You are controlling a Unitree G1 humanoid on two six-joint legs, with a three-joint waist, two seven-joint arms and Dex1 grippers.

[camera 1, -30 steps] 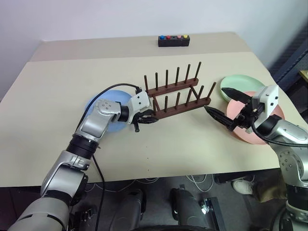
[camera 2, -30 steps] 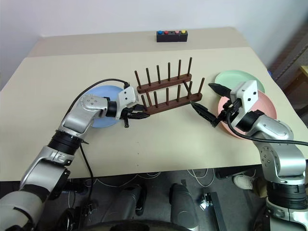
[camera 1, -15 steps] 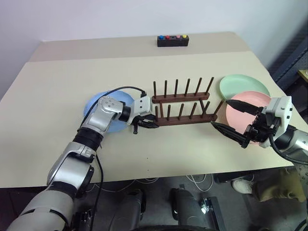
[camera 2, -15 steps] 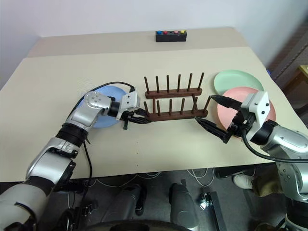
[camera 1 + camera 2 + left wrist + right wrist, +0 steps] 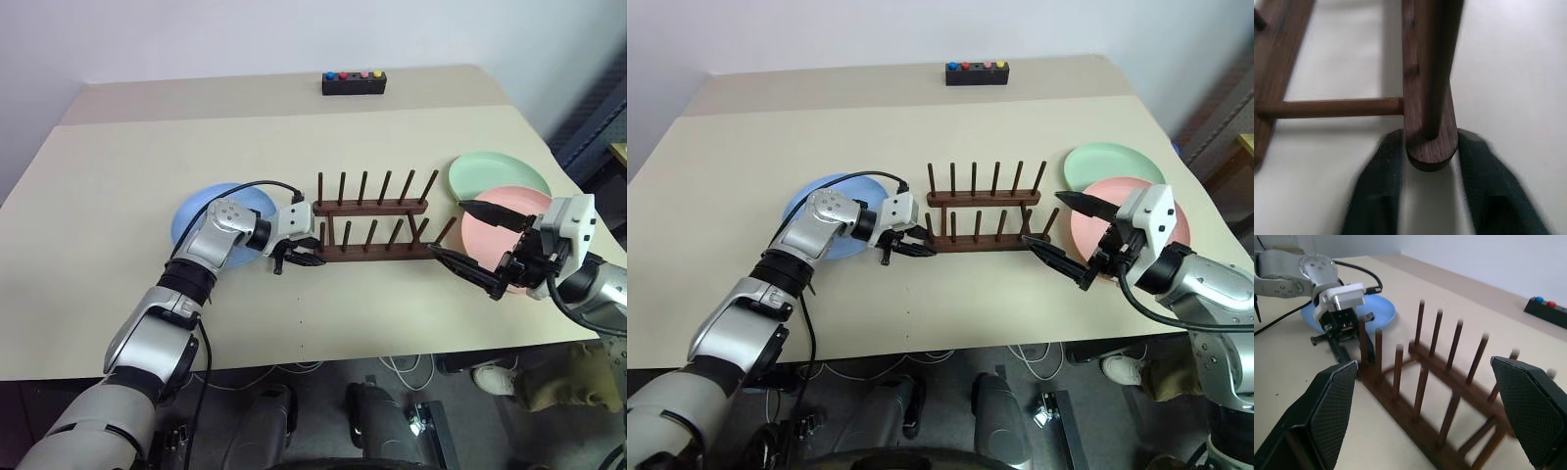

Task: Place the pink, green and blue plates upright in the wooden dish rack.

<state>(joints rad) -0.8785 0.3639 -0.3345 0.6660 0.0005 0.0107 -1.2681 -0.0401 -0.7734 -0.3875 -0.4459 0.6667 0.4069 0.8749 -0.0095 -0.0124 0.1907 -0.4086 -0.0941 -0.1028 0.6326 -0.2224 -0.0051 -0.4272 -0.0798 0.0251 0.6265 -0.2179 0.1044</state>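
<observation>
I should close my right gripper to push the opposite end (image 5: 427, 252) outward before taking plates, because my left gripper meets only one end of the rack's near rail (image 5: 329, 254).
The wooden dish rack (image 5: 372, 230) stands mid-table with its rails running left to right and its pegs bare. My left gripper (image 5: 312, 257) sits at the left end of the near rail (image 5: 1427, 98); its fingers (image 5: 1376, 196) flank that end, slightly spread, so it is open. The blue plate (image 5: 196, 211) lies flat behind the left wrist. To the right of the rack lie the green plate (image 5: 495, 174) and, nearer, the pink plate (image 5: 490, 235), both flat. My right gripper (image 5: 446, 227) hovers wide open over the pink plate's left edge, pointing at the rack (image 5: 1449, 396).
A small black box with coloured buttons (image 5: 354, 83) sits at the table's far edge. A black cable loops from the left wrist over the blue plate. The table's right edge runs just beyond the pink plate.
The rack has swung from a skewed angle to square with the table's front edge, the left gripper moving with its end. The left fingers have spread. The right gripper has drawn back to the right.
</observation>
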